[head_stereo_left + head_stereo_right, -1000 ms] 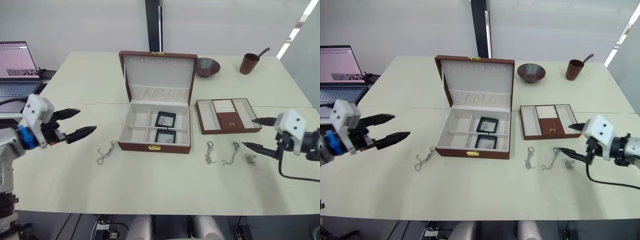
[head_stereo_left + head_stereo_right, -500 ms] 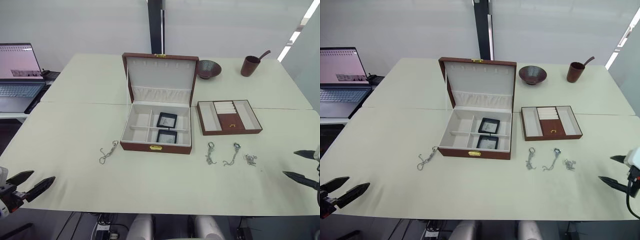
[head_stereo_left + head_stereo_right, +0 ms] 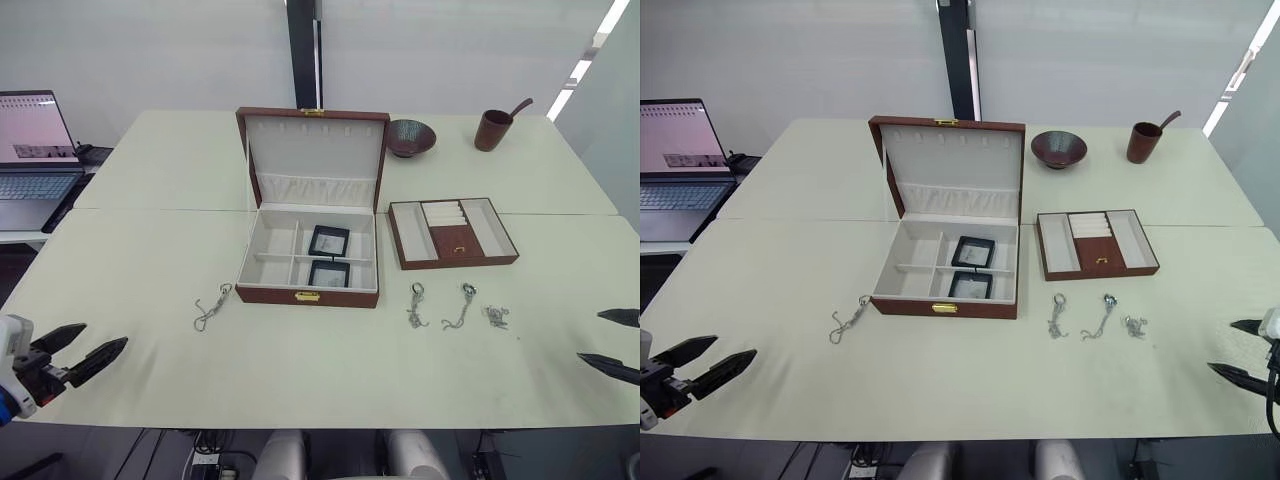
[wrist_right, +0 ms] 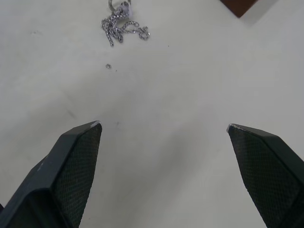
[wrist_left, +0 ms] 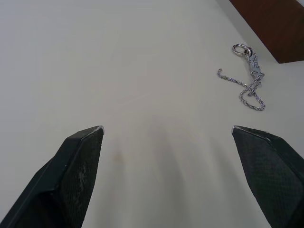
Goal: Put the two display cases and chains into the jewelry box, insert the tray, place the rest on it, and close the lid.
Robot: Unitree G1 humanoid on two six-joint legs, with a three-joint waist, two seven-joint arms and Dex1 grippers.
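The silvery chain [image 3: 213, 307] has a loose end and lies in a loose loop [image 3: 202, 323], so it will hang limp below the robot's left gripper when the robot lifts it.
The jewelry box [image 3: 262, 262] stands open mid-table with its lid [image 3: 312, 160] upright. Both display cases [image 3: 329, 240] [image 3: 329, 273] lie in its right compartments. The tray [image 3: 405, 238] rests on the table to the right of the box. One chain [image 3: 212, 306] lies left of the box's front, also seen from the left wrist as the chain [image 5: 249, 90]. Three more chains [image 3: 416, 305] [image 3: 462, 307] [image 3: 494, 317] lie right of it. My left gripper [image 3: 100, 338] is open at the near left table edge, holding nothing. My right gripper [image 3: 592, 337] is open at the near right edge, short of the rightmost chain [image 4: 122, 26].
A laptop [image 3: 30, 150] sits beyond the table's left side. A dark bowl [image 3: 411, 137] and a brown cup [image 3: 492, 128] with a handle sticking out stand at the back right. A seam [image 3: 160, 208] runs across the table behind the box front.
Both grippers have pulled back from beside the chains to the table's near corners. They stay open. The head view has shifted a little.
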